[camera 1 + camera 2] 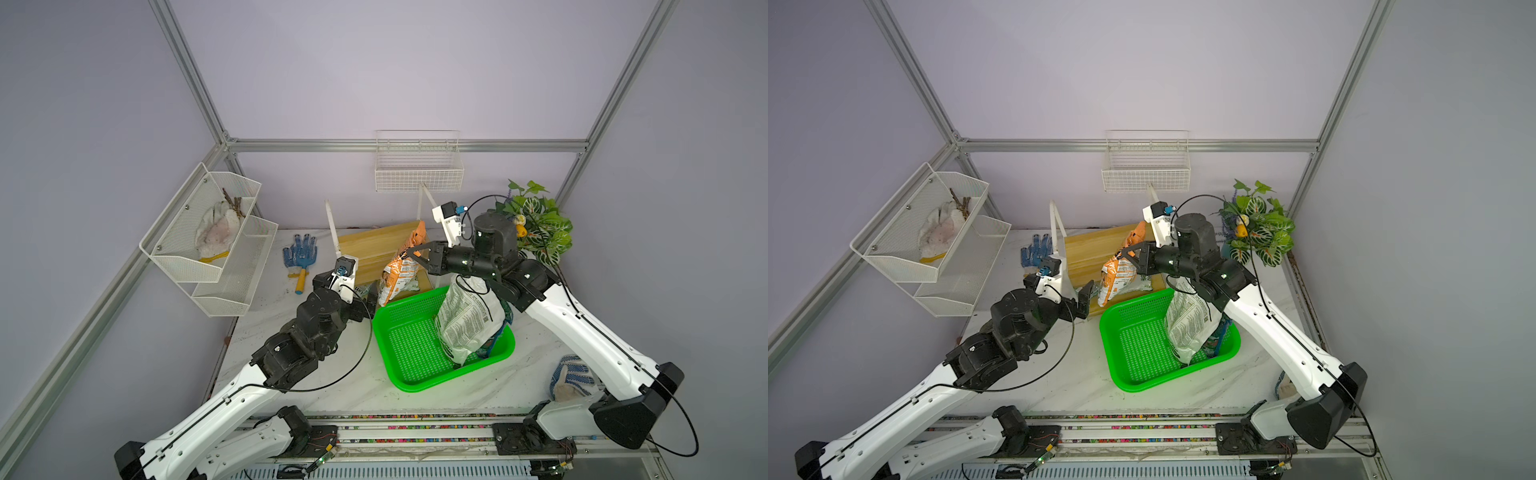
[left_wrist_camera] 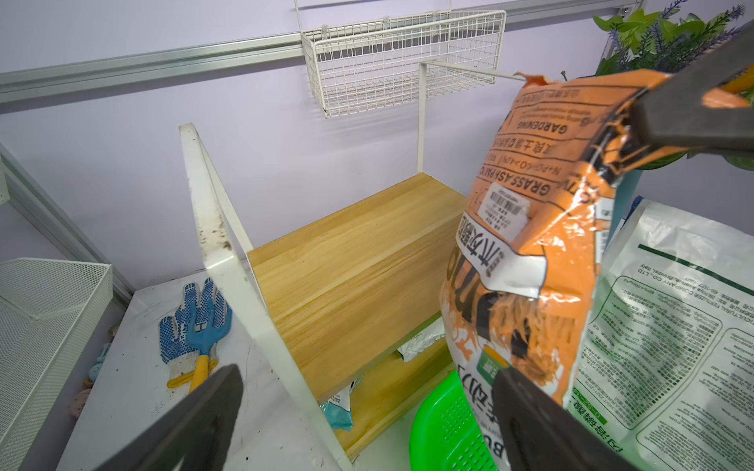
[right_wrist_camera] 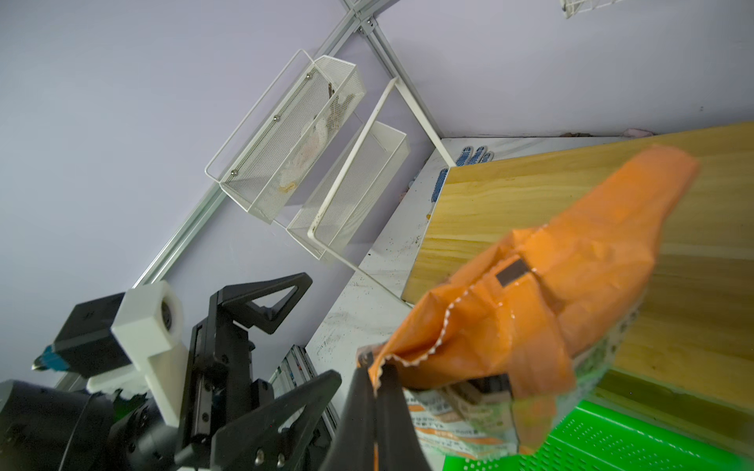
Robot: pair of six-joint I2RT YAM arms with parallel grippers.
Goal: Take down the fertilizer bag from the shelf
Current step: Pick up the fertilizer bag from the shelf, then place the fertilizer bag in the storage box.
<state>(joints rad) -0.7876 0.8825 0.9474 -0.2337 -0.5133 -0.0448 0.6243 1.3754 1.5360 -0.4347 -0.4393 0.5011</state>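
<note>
The orange fertilizer bag [image 1: 393,280] hangs in front of the shelf. My right gripper should keep lowering it into the green basket's empty space [image 1: 412,350] until it stands there.
The orange fertilizer bag [image 1: 399,270] [image 1: 1119,276] hangs upright in front of the shelf [image 1: 374,245] [image 2: 347,277], whose top wooden board is bare. My right gripper [image 1: 411,254] [image 3: 373,367] is shut on the bag's crumpled top edge [image 3: 551,285]. The bag's lower end is by the far rim of the green basket [image 1: 399,384]; whether it rests on anything is hidden. My left gripper [image 1: 1084,301] [image 2: 367,379] is open, low at the shelf's front left corner. One of its fingers [image 2: 526,412] is close beside the bag's [image 2: 530,244] lower part.
A white printed bag [image 1: 469,320] leans in the green basket. Bits of teal-and-white bags [image 2: 338,412] show on the shelf's lower board. A wire basket [image 1: 417,174] hangs behind, a mesh rack [image 1: 208,245] on the left wall. A glove with rake [image 1: 300,257], a plant [image 1: 540,224] and another glove [image 1: 571,376] lie around.
</note>
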